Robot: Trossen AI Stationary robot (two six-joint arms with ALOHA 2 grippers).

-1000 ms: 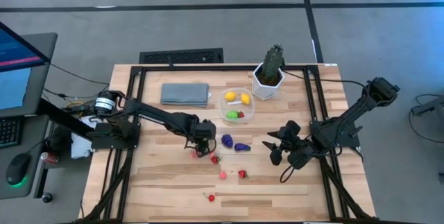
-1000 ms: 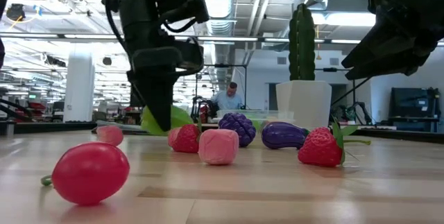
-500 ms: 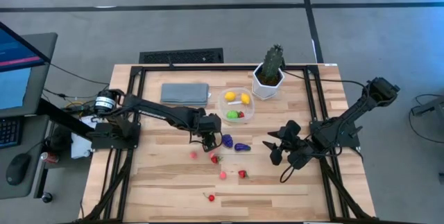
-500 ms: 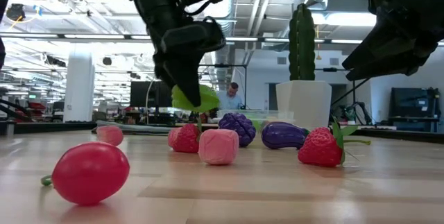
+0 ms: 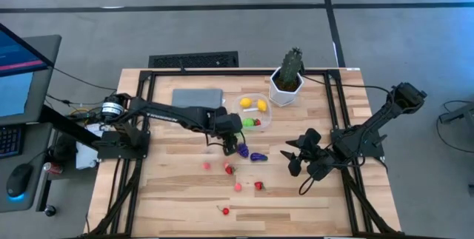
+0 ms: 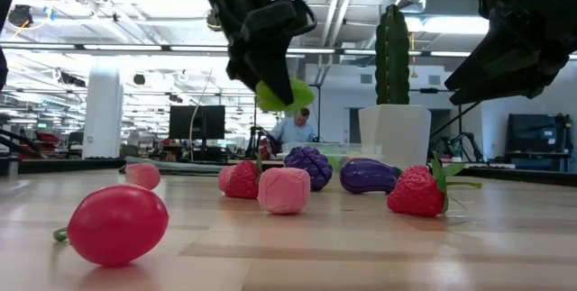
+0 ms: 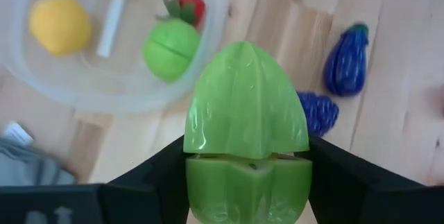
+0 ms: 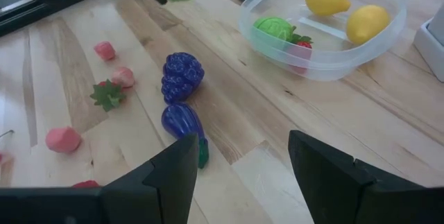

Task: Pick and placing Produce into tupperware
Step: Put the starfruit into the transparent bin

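Note:
The light green starfruit (image 6: 287, 96) is hanging higher than the tupperware's open rim, so my left gripper should keep going over the tupperware (image 5: 253, 111) and let go inside it.
My left gripper (image 5: 232, 137) is shut on a light green toy starfruit (image 7: 246, 134) and hangs above the table just near of the tupperware (image 5: 239, 115). The low view shows the green piece (image 6: 281, 95) well above the wood. The clear round tupperware (image 7: 208, 71) holds two yellow pieces, a green one and a red one. Purple grapes (image 5: 242, 150), a purple eggplant (image 5: 258, 157), strawberries (image 5: 229, 169) and pink and red pieces (image 5: 238, 187) lie on the table. My right gripper (image 5: 292, 162) waits open toward the table's right. My left gripper pinches the green starfruit between its two fingers (image 7: 156, 175), one on each side of its lower half (image 7: 243, 189). The fingers come from above, pointing down. The piece is lifted clear of the table, its pointed end away from the wrist.
A potted cactus in a white pot (image 5: 286, 85) stands right of the tupperware at the far edge. A folded grey-blue cloth (image 5: 198, 98) lies left of it. Loose pieces dot the table's middle and near part. A person shows in the room beyond (image 6: 297, 127).
My left gripper has risen from the table with the green starfruit in its hold. It has moved toward the far edge and to the right, toward the tupperware. The piece, low by the wood a second ago, now hangs clear.

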